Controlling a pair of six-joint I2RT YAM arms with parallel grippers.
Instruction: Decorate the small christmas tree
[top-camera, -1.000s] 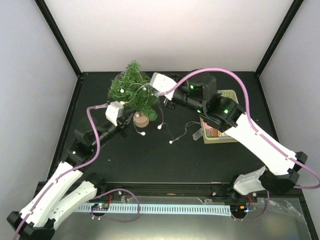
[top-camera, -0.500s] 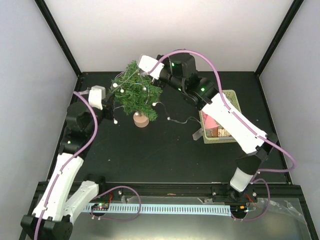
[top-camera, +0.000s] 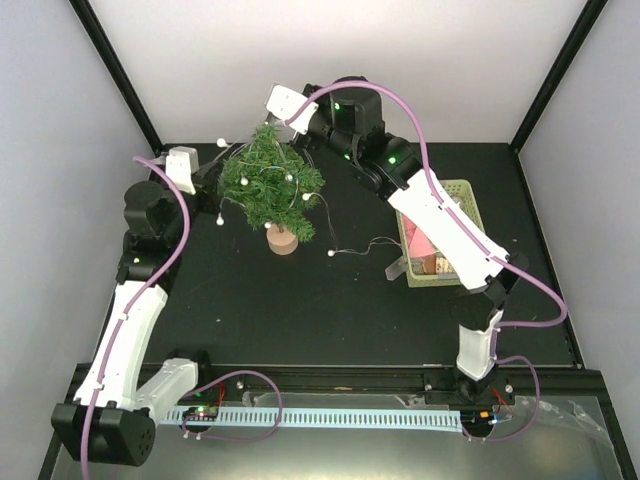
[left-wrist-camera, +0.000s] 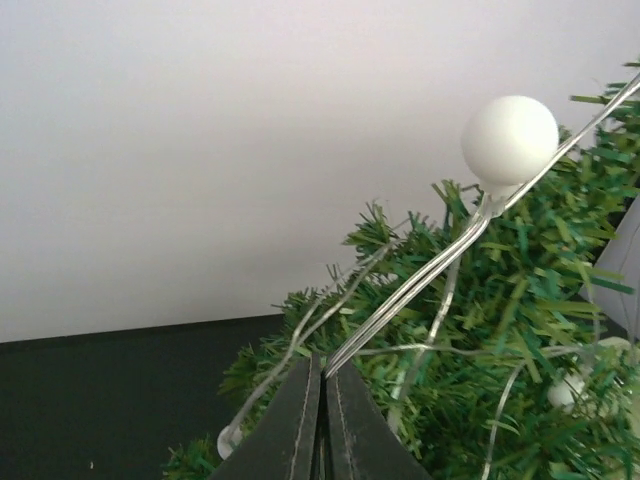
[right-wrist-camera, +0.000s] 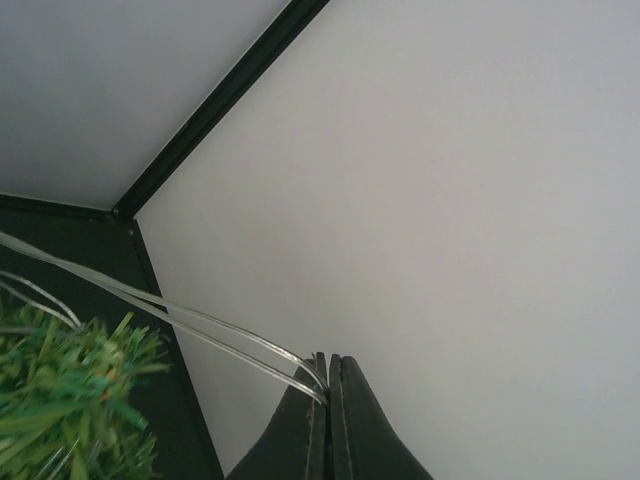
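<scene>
I keep guiding the light string with my left gripper until it lies along the back branches, then let go, because the string runs straight past the tree toward my right gripper.
The small christmas tree stands on its round wooden base at the back left of the black table. A silver wire light string with white ball bulbs is draped over it. My left gripper is at the tree's left side, shut on the light string just below a white bulb. My right gripper is raised behind the tree top, shut on a doubled strand of the light string. In the wrist views the left gripper and right gripper show jaws pressed together on the wire.
A pale green lattice basket with small items stands at the right, under the right arm. The string's loose tail and a bulb lie on the table between tree and basket. The back wall is close behind the right gripper.
Both arms swung toward the back. The left gripper went from the tree's front to its left side, the right gripper rose behind the tree top. The string was pulled up around the tree.
</scene>
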